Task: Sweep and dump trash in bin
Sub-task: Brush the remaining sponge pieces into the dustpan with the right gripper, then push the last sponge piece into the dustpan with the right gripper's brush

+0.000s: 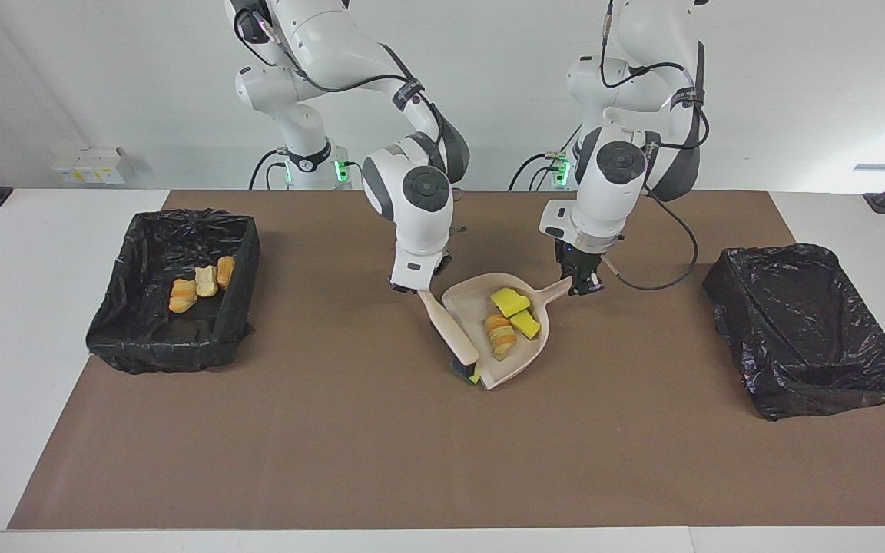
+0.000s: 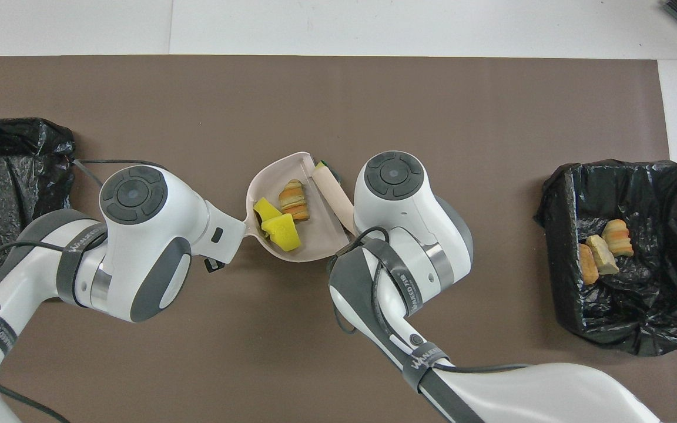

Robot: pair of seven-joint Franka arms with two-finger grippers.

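I should pull the dustpan and the brush apart, because the brush is pressing a yellow sponge chunk [image 1: 474,374] against the dustpan's corner. Then I should sweep the chunk over the dustpan's open edge [image 2: 330,224].
My left gripper [image 1: 585,285] is shut on the handle of the beige dustpan [image 1: 467,301], which rests on the mat. Trash in the pan: two yellow sponge chunks [image 1: 510,300] and a bread-like piece [image 1: 498,335]. My right gripper [image 1: 418,288] is shut on the handle of the wooden brush [image 1: 450,330], which slants down along the pan's open edge. Its dark bristles press one more yellow sponge chunk [image 1: 475,378] against the pan's lip. From overhead the brush handle [image 2: 332,192] lies along the dustpan [image 2: 322,242], and both grippers are hidden under their wrists.
A black-lined bin [image 1: 166,347] at the right arm's end holds three bread-like scraps [image 1: 200,283]. Another black-lined bin [image 1: 834,388] stands at the left arm's end with nothing showing inside. Brown mat [image 1: 335,445] covers the table.
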